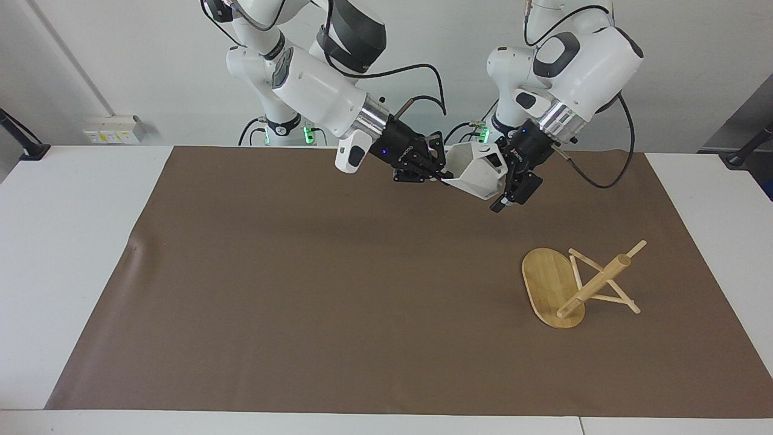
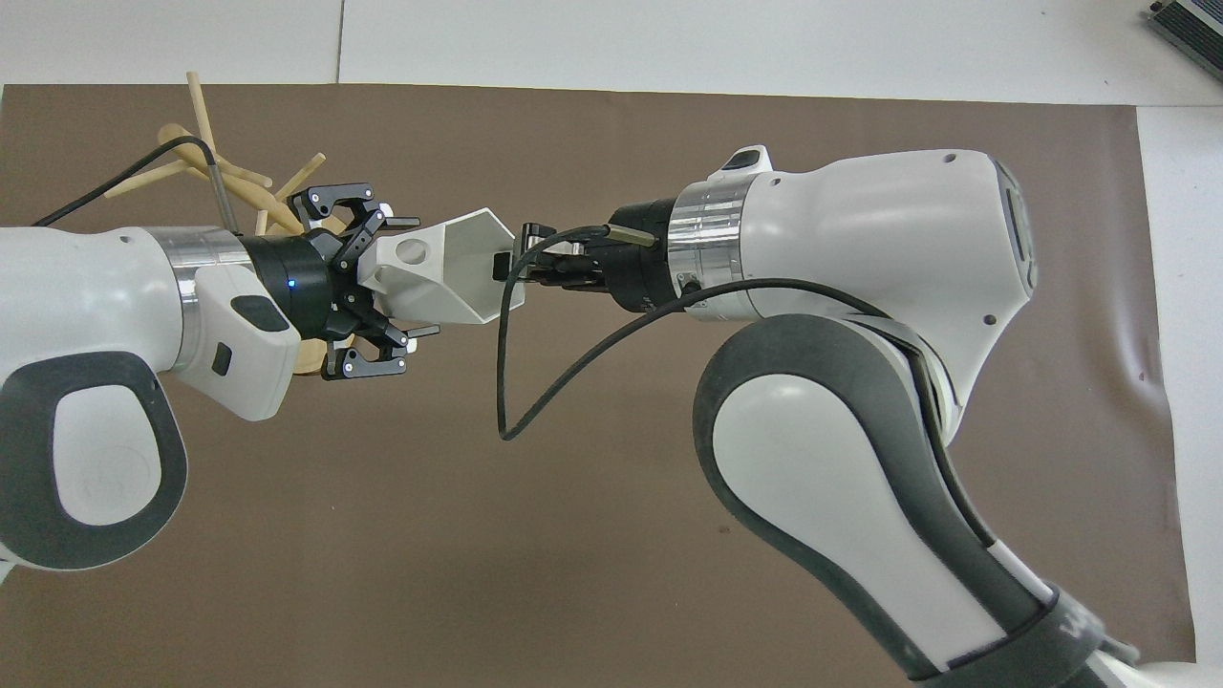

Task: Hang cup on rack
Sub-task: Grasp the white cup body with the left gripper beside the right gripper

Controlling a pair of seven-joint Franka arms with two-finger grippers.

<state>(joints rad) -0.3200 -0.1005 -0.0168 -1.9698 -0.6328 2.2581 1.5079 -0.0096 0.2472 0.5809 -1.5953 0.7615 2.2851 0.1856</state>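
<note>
The rack [image 2: 235, 187] has wooden pegs that spread out around its post above a flat wooden base [image 2: 310, 356], so I expect the rack to stay upright when I hang the cup.
The white faceted cup [image 1: 477, 169] [image 2: 449, 277] hangs on its side in the air over the brown mat, close to the robots' edge. My right gripper [image 1: 445, 174] [image 2: 506, 268] is shut on the cup's rim wall. My left gripper [image 1: 498, 178] [image 2: 416, 277] is open, and its fingers straddle the cup's handle end; the handle's round hole faces up. The bamboo rack [image 1: 549, 290] [image 2: 201, 124] stands upright on the mat toward the left arm's end, farther from the robots than the cup. In the overhead view my left arm hides most of the rack.
A brown mat [image 1: 302, 290] covers most of the white table [image 1: 60, 241]. A black cable [image 2: 535, 382] loops down from my right wrist beside the cup.
</note>
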